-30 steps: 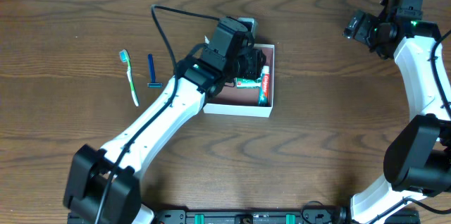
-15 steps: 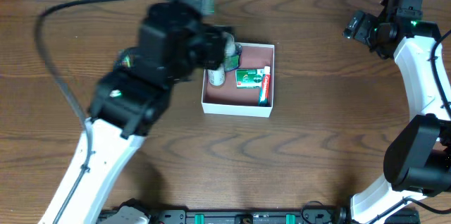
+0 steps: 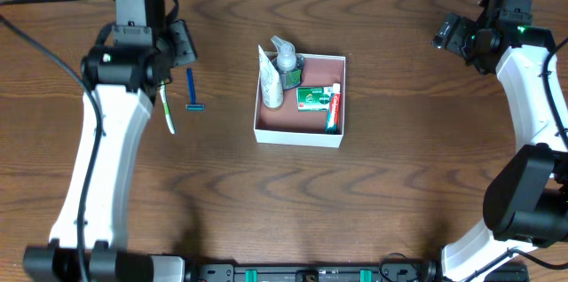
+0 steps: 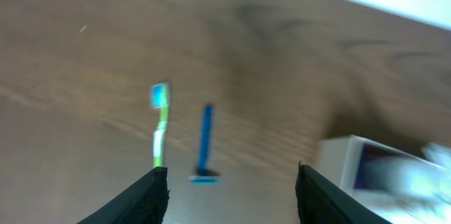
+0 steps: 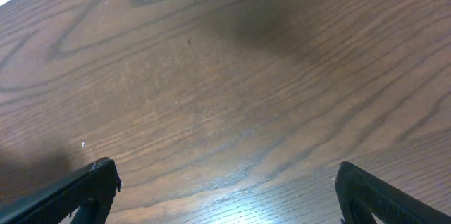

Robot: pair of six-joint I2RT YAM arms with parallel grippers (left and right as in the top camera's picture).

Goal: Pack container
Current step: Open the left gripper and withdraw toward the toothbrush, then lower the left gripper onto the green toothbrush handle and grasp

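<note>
Open wood lies between the green toothbrush and the blue razor, so the robot's left gripper should keep going down until its fingers are on both sides of the toothbrush handle, then close.
The container, a shallow white box with a pinkish-brown inside, sits mid-table and holds a white tube, a pump bottle, a green pack and a red-and-white toothpaste. A blue razor and a green toothbrush lie left of it. My left gripper is open and empty above them. In the left wrist view, the razor and toothbrush lie ahead of its jaws, with the container at the right. My right gripper is open and empty at the far right.
The right wrist view shows only bare wood between the open jaws. A black cable runs from the left wrist in a loop out to the left and back along the left arm. The white back edge lies just beyond both grippers.
My left arm has swung from over the container to the left, above the razor and toothbrush. The tube and pump bottle now show in the container's left side. The right arm is still.
</note>
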